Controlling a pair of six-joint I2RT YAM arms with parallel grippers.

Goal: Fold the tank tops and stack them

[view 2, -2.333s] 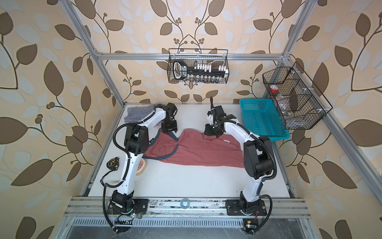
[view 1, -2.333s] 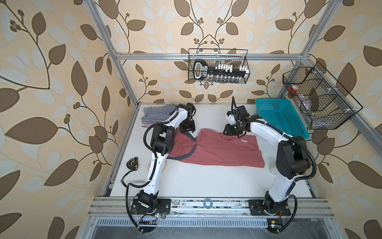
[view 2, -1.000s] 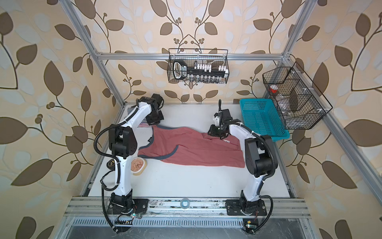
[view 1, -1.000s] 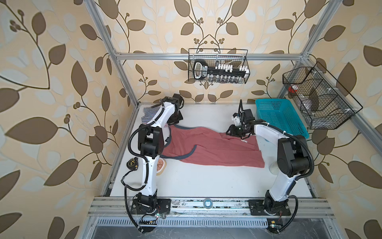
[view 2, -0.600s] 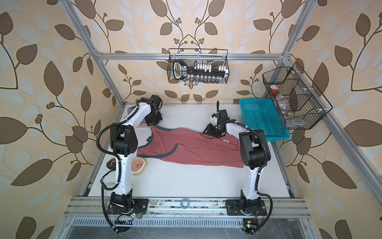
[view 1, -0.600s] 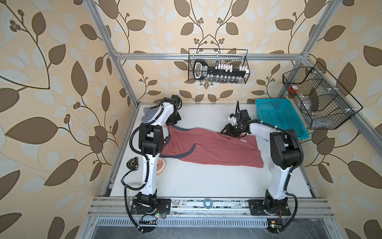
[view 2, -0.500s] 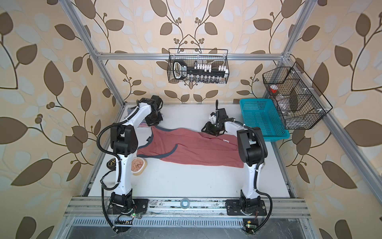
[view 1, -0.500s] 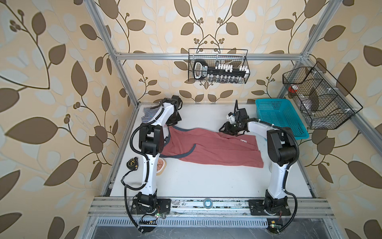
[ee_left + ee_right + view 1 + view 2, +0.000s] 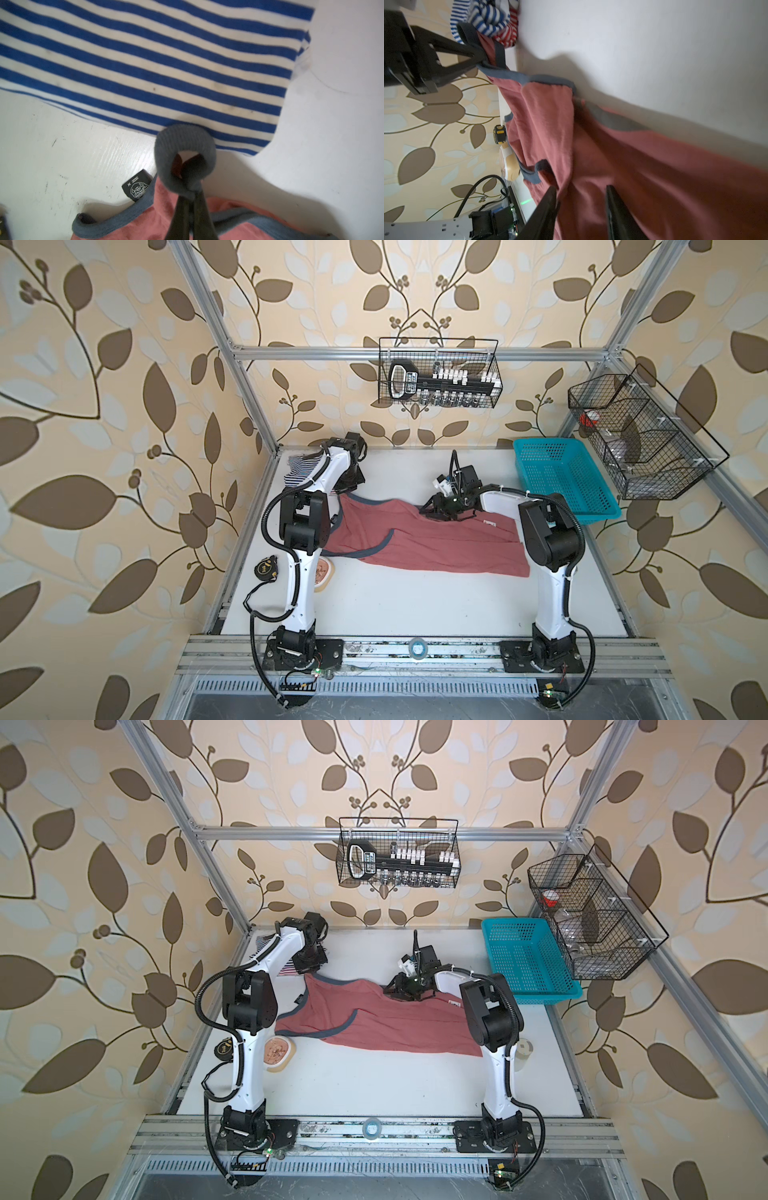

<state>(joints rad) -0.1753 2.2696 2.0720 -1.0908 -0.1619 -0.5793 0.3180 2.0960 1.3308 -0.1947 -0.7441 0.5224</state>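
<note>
Next, I grip the cloth (image 9: 405, 508) next to the trim's bend with my right gripper and pull it toward the tank top's near side, because the neckline's trim (image 9: 376, 501) lies bent along the tank top's far edge.
The dusty red tank top (image 9: 436, 539) (image 9: 395, 1019) lies spread across the table's middle, partly folded over itself. My left gripper (image 9: 348, 489) (image 9: 190, 192) is shut on its grey-blue shoulder strap (image 9: 185, 141), which loops up past the fingertips. The strap hangs at the edge of the folded navy-white striped tank top (image 9: 145, 62) (image 9: 301, 466) at the back left. The red-white striped tank top (image 9: 508, 35) lies under the navy one. My right gripper (image 9: 432, 512) (image 9: 581, 188) stands open low over the red top's far edge, with red cloth between its fingers.
A teal basket (image 9: 561, 481) stands at the back right. A tape measure (image 9: 266, 568) and a round beige object (image 9: 324, 572) lie by the left arm's base side. A white roll (image 9: 524, 1048) sits behind the right arm. Wire baskets (image 9: 440, 377) hang on the walls.
Earlier the left gripper closed on the strap by the striped stack. In the last second the right gripper slid left along the far edge.
</note>
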